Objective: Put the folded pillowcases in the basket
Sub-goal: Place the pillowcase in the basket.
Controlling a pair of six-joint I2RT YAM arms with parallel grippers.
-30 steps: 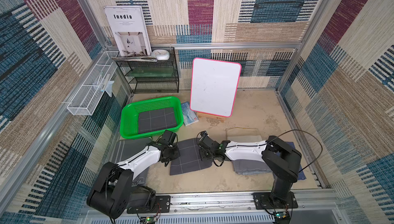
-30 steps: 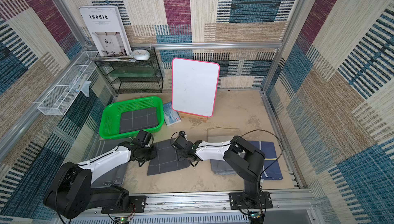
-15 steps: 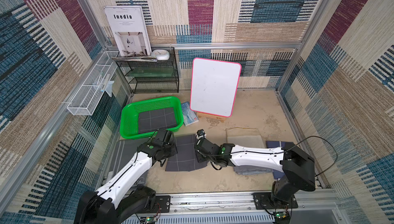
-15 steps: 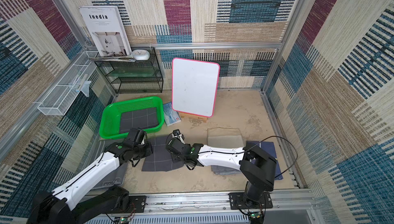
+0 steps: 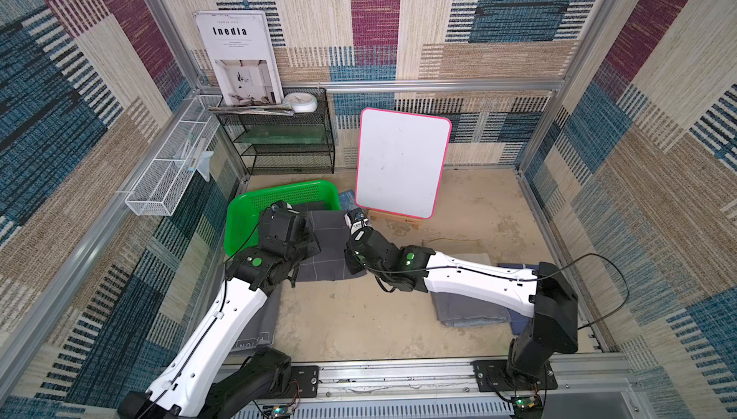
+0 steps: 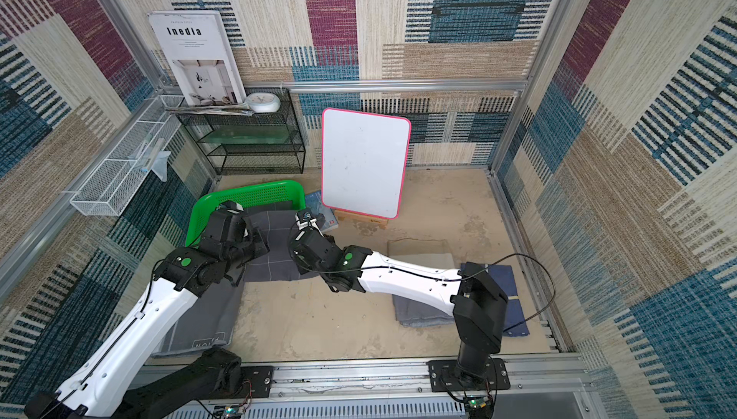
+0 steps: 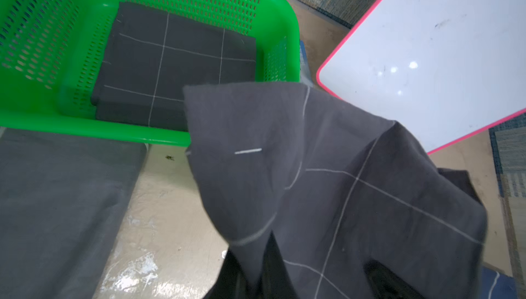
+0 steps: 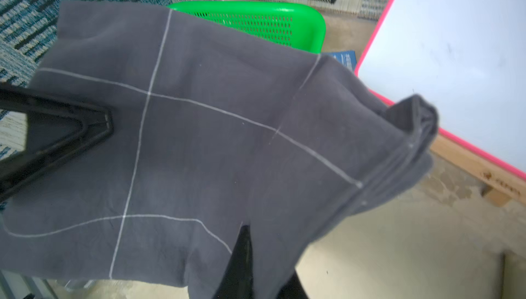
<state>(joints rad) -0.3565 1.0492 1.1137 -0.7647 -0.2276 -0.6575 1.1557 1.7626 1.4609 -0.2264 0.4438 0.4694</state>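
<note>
My right gripper should keep carrying the pillowcase, which hangs spread by its opposite edges, over the basket until it covers the folded cloth inside, and then let go.
The folded pillowcase is dark grey with thin white grid lines. It hangs above the floor between my two grippers, its far edge over the near right rim of the green basket. My left gripper is shut on the pillowcase's left edge. My right gripper is shut on the right edge of the pillowcase. The basket holds another folded dark grid cloth.
A pink-rimmed whiteboard leans on a wooden stand just right of the basket, with a blue booklet between them. A black wire shelf and a white wire rack stand behind. Grey cloths lie at front left and right.
Both arms have raised the pillowcase off the floor and carried it back and left, to the basket's rim. The right gripper's jaws closed a little further.
</note>
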